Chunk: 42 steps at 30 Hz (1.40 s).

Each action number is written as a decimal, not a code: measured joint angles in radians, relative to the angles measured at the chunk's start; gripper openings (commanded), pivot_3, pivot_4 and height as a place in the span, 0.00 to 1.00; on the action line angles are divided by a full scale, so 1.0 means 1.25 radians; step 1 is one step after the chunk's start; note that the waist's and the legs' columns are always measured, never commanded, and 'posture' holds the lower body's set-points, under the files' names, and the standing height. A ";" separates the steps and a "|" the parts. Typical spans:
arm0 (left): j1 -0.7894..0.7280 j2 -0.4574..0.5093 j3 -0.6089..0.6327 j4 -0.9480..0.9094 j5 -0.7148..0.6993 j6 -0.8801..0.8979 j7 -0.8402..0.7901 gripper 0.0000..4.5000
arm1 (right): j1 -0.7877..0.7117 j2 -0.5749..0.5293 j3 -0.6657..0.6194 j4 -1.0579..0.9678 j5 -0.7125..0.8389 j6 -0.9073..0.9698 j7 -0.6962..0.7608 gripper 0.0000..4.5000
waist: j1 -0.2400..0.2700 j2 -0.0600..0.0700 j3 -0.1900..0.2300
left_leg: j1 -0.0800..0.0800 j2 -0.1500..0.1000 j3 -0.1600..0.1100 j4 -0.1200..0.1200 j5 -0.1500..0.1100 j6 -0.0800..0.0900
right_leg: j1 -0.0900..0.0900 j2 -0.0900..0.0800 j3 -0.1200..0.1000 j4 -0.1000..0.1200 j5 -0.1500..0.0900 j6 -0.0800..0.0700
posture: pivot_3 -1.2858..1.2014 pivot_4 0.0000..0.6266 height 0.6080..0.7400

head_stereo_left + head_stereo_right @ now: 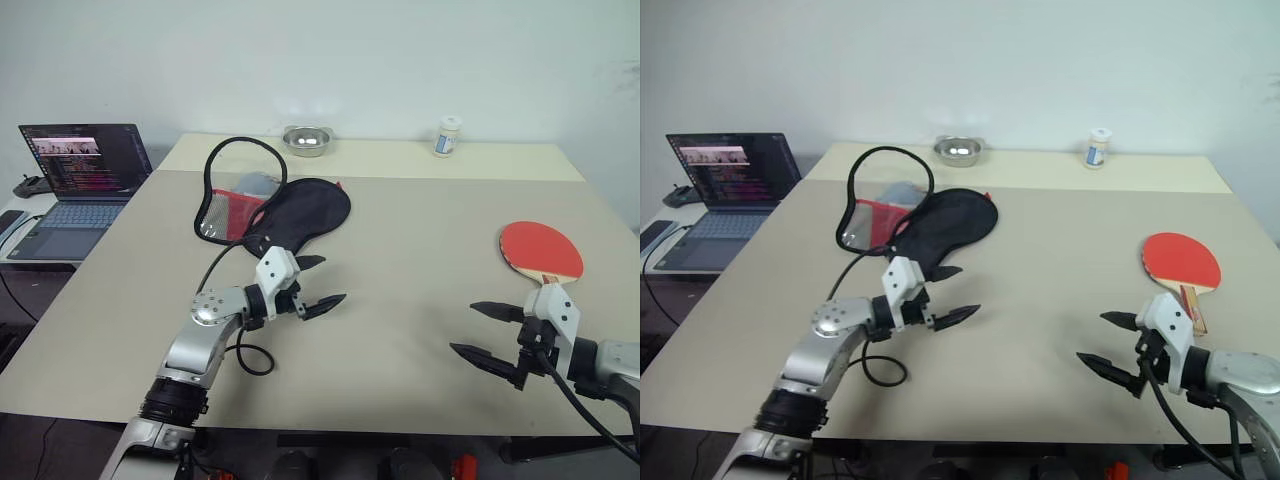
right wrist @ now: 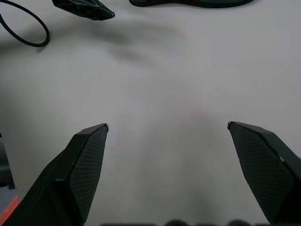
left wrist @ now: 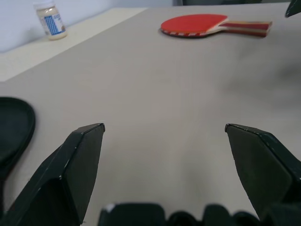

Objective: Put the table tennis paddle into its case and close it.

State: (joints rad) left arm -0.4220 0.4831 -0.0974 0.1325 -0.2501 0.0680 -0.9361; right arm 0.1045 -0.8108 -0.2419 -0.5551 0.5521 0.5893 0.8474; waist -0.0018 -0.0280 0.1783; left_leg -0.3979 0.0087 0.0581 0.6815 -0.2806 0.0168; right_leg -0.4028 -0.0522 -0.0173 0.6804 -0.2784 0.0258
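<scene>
The case's red-and-mesh side point(image 1: 232, 212) and the black flap meet along one shared edge point(image 1: 266, 208). The red-and-mesh side will get pulled along, still open, when I pull the black flap.
The table tennis paddle point(image 1: 541, 251) lies flat at the right of the table, red face up, wooden handle toward me; the left wrist view shows the paddle point(image 3: 197, 24) too. The case point(image 1: 270, 207) lies at the left-centre, unzipped, its black flap spread flat and its red-and-mesh side propped up behind. My left gripper point(image 1: 318, 284) hovers open and empty just in front of the case. My right gripper point(image 1: 484, 334) is open and empty near the front edge, just in front of the paddle's handle. Bare tabletop shows between both pairs of fingers.
A metal bowl point(image 1: 307, 140) and a small white bottle point(image 1: 448, 137) stand at the back of the table point(image 1: 400, 300). An open laptop point(image 1: 82, 175) sits on a side table to the left. A black cable point(image 1: 250, 355) loops beside my left arm.
</scene>
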 measured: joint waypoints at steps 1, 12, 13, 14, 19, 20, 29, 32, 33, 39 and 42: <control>0.000 0.002 0.006 0.003 -0.001 -0.005 -0.004 1.00 | -0.008 0.002 0.006 -0.002 0.001 0.004 -0.002 1.00 | 0.000 0.000 0.000 | 0.000 0.000 0.000 0.000 0.000 0.000 | 0.000 0.000 0.000 0.000 0.000 0.000 | 0.52 0.24 1.00; -0.114 -0.006 0.029 0.190 0.037 -0.093 0.037 1.00 | -0.023 0.029 0.019 -0.064 0.053 0.042 -0.053 1.00 | 0.010 -0.001 0.000 | -0.002 -0.001 -0.001 0.000 0.000 0.000 | 0.000 -0.001 -0.002 0.000 0.000 0.000 | 0.52 0.24 1.00; -0.133 -0.005 0.031 0.215 0.043 -0.099 0.042 1.00 | -0.013 0.030 0.019 -0.071 0.053 0.042 -0.059 1.00 | 0.009 -0.001 0.000 | -0.002 -0.001 -0.001 0.000 0.000 0.000 | 0.000 -0.001 -0.001 0.000 0.000 0.000 | 0.52 0.24 1.00; -0.145 -0.003 0.036 0.232 0.046 -0.100 0.044 1.00 | -0.007 0.033 0.019 -0.080 0.053 0.043 -0.066 1.00 | 0.009 -0.001 0.000 | -0.002 -0.001 -0.001 0.000 0.000 0.000 | 0.000 -0.001 -0.001 0.000 0.001 0.000 | 0.52 0.24 1.00; -0.205 0.012 0.034 0.330 0.082 -0.112 0.041 1.00 | -0.016 0.028 0.005 -0.112 0.089 0.065 -0.081 1.00 | 0.002 -0.001 0.000 | -0.001 0.000 -0.001 0.000 0.000 0.000 | -0.001 0.000 -0.002 0.000 0.001 0.000 | 0.52 0.24 1.00; -0.224 0.019 0.034 0.366 0.095 -0.122 0.040 1.00 | -0.029 0.023 -0.002 -0.121 0.105 0.077 -0.087 1.00 | 0.001 -0.001 0.000 | -0.001 0.000 -0.001 0.000 0.000 0.000 | -0.001 0.000 -0.002 0.000 0.001 0.000 | 0.52 0.24 1.00; -0.348 0.025 0.002 0.644 0.191 -0.200 0.045 1.00 | -0.071 -0.003 -0.032 -0.170 0.177 0.133 -0.129 1.00 | 0.002 -0.002 0.000 | -0.002 -0.001 -0.001 0.000 0.000 0.000 | -0.001 0.000 -0.002 -0.001 0.001 0.000 | 0.52 0.24 1.00; -0.374 0.021 -0.016 0.717 0.230 -0.233 0.055 1.00 | -0.078 -0.011 -0.037 -0.176 0.190 0.144 -0.143 1.00 | 0.002 -0.003 0.000 | -0.002 -0.001 -0.001 0.000 0.000 0.000 | -0.001 0.000 -0.002 0.000 0.001 0.000 | 0.52 0.24 1.00; -0.383 0.019 -0.020 0.738 0.240 -0.240 0.061 1.00 | -0.082 -0.015 -0.040 -0.180 0.197 0.148 -0.144 1.00 | 0.002 -0.003 0.000 | -0.002 -0.001 -0.001 0.000 0.000 0.000 | -0.001 0.000 -0.002 0.000 0.001 0.000 | 0.52 0.24 1.00; -0.431 0.003 -0.010 0.820 0.252 -0.255 0.078 1.00 | -0.128 -0.124 -0.041 -0.206 0.223 0.168 -0.105 1.00 | 0.001 -0.004 0.000 | -0.002 -0.001 -0.001 0.000 0.000 0.000 | -0.001 -0.001 -0.003 -0.001 0.001 0.000 | 0.52 0.24 1.00; -0.432 0.001 -0.009 0.836 0.258 -0.265 0.077 1.00 | -0.166 -0.137 -0.043 -0.205 0.254 0.177 -0.103 1.00 | 0.000 -0.004 0.000 | -0.002 0.000 -0.001 0.000 0.000 0.000 | -0.001 0.000 -0.003 0.000 0.001 0.000 | 0.52 0.24 1.00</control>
State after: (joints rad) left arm -0.9622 0.4843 -0.1090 1.1772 0.0726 -0.2630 -0.8402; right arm -0.1031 -0.9817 -0.2957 -0.8114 0.8698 0.8110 0.7189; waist -0.0023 -0.0331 0.1778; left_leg -0.4004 0.0082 0.0566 0.6813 -0.2806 0.0171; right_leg -0.4044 -0.0529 -0.0206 0.6799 -0.2771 0.0262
